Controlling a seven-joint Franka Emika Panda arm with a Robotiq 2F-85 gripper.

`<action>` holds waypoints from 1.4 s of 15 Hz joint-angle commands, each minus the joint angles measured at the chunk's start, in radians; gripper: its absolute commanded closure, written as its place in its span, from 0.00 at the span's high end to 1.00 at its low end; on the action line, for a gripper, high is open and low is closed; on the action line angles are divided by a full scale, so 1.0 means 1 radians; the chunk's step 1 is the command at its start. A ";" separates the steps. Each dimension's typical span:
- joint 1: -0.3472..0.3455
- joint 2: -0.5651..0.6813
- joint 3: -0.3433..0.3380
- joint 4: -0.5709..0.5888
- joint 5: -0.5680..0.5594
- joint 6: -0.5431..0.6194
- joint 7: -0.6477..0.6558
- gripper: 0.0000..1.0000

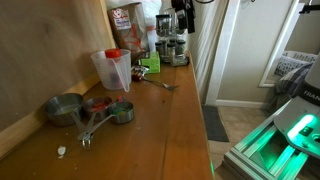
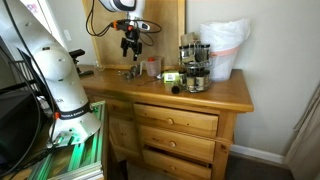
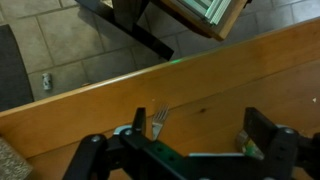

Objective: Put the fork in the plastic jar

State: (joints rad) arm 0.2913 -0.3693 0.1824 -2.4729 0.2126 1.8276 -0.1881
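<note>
The fork [image 3: 158, 121] points lengthwise into the gap between the gripper's open fingers, so the gripper keeps going down until its fingers are on both sides of the fork's handle, and then close.
The fork [image 1: 160, 85] lies flat on the wooden counter [image 1: 170, 130], to the right of the plastic jar [image 1: 112, 69]. The jar is translucent with a red top and stands upright near the wall; it also shows in an exterior view [image 2: 151, 66]. My gripper [image 2: 131, 43] hangs open and empty well above the counter. In the wrist view the open gripper [image 3: 200, 132] looks down on the wood, and the fork's tines [image 3: 157, 122] show just inside one finger. The fork's handle is hidden behind the gripper body.
Steel measuring cups [image 1: 70, 108] with long handles lie left of the jar. A green object [image 1: 150, 66], a rack of small jars [image 2: 193, 66] and a white plastic bag [image 2: 225, 45] stand at the far end. The counter's front edge drops to a tiled floor [image 3: 60, 60].
</note>
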 commanded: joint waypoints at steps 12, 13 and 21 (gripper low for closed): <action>-0.014 0.291 0.033 -0.044 0.084 0.549 0.063 1.00; -0.015 0.324 0.038 -0.040 0.070 0.579 0.093 1.00; 0.000 0.451 0.049 -0.040 -0.251 0.724 0.505 0.90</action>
State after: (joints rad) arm 0.2895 0.0505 0.2291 -2.5225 0.0736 2.5267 0.1729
